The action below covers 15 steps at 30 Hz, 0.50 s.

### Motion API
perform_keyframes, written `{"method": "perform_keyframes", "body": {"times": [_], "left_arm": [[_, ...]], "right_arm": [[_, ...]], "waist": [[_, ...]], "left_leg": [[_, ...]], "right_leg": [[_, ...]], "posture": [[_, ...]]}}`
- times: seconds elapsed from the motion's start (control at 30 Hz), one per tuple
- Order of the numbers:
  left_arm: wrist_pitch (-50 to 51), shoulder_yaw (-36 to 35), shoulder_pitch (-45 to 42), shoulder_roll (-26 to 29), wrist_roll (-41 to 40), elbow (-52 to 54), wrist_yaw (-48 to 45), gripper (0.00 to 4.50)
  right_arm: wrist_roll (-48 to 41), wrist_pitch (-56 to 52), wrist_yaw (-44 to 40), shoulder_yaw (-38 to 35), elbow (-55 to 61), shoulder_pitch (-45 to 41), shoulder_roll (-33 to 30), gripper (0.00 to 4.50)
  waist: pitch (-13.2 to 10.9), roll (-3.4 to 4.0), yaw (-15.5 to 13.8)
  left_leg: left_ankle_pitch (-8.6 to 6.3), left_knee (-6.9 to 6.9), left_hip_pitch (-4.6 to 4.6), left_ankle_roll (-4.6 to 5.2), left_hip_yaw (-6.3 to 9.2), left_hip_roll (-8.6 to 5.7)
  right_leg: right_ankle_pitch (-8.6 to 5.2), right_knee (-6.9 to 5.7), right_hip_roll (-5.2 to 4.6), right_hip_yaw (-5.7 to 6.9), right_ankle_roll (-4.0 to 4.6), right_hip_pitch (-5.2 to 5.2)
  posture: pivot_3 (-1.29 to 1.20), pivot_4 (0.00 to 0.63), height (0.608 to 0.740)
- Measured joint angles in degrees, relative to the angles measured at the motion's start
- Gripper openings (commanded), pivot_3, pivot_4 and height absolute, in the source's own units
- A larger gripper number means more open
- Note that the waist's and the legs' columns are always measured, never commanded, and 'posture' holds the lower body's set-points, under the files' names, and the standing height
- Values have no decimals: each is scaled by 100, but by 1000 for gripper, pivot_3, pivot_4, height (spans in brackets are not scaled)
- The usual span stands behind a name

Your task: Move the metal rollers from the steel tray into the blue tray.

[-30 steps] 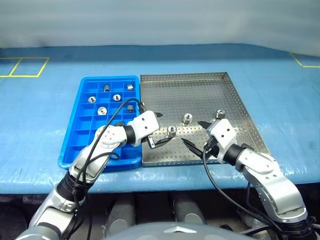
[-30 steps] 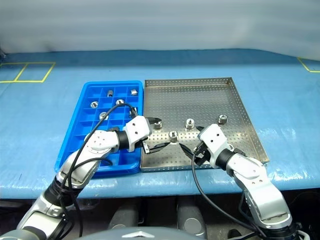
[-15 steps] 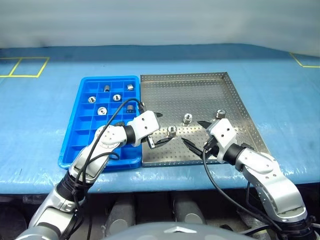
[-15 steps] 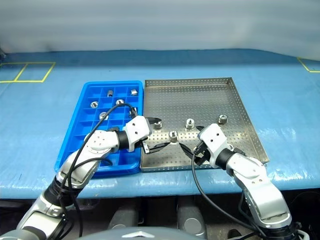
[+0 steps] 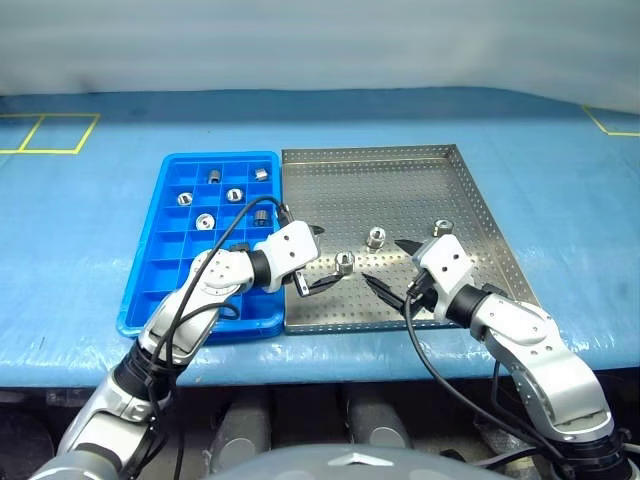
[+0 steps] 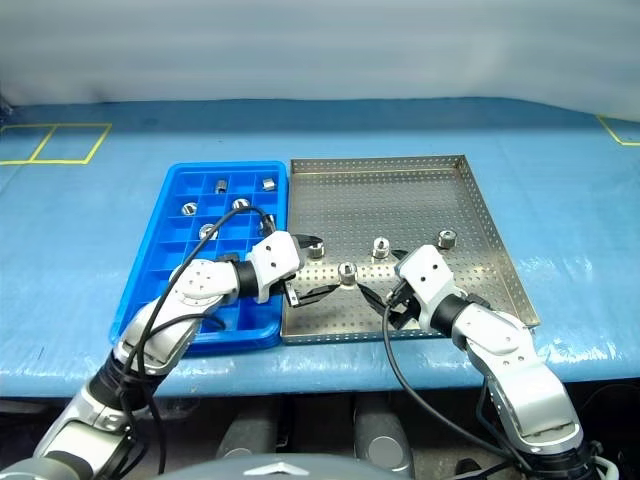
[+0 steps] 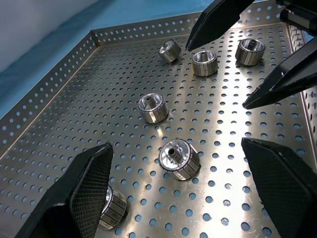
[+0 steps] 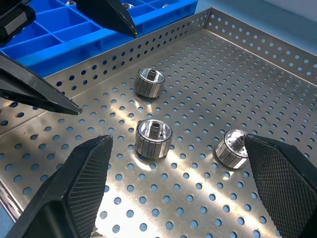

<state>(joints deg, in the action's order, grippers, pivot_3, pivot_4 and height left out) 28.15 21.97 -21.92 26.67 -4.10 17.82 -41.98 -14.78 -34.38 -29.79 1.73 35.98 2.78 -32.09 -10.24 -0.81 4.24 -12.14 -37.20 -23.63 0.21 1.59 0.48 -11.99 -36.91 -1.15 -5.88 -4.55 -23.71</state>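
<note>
The roller midway ahead (image 5: 345,262) of the left gripper's spread fingers is clear of its neighbours, so the robot should keep lowering that gripper toward it until both fingers reach the roller's sides (image 7: 188,167).
The steel tray (image 5: 400,190) lies right of the blue tray (image 5: 165,270), edge to edge. Several metal rollers stand on the steel tray's perforated floor, among them one (image 5: 343,263) just off my left gripper's tips, one (image 5: 375,238) beyond it and one (image 5: 443,228) farther right. Several more rollers (image 5: 234,195) sit in the blue tray's far compartments. My left gripper (image 5: 322,258) is open low over the steel tray's near left part, the nearest roller (image 7: 179,159) between its spread fingers. My right gripper (image 5: 392,267) faces it, open, with a roller (image 8: 154,137) ahead of it.
Both trays rest on a blue table whose front edge (image 5: 320,355) runs just below them. Yellow tape marks lie at the far left (image 5: 60,133) and far right (image 5: 610,122). Black cables (image 5: 420,350) loop from both wrists. The steel tray's far half is bare.
</note>
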Motion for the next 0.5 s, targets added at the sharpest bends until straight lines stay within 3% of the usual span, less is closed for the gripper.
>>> {"method": "perform_keyframes", "body": {"times": [0.5], "left_arm": [[30, 1089, -1273, -499, 934, -1653, -218, 4500]], "right_arm": [[169, -88, 252, 2, 284, 457, -24, 4461]], "waist": [[0, 0, 81]], "left_leg": [[0, 0, -2, 0, 2, -2]], "right_leg": [[0, -1, 3, 0, 0, -2]], "posture": [[-141, 150, 740]]}}
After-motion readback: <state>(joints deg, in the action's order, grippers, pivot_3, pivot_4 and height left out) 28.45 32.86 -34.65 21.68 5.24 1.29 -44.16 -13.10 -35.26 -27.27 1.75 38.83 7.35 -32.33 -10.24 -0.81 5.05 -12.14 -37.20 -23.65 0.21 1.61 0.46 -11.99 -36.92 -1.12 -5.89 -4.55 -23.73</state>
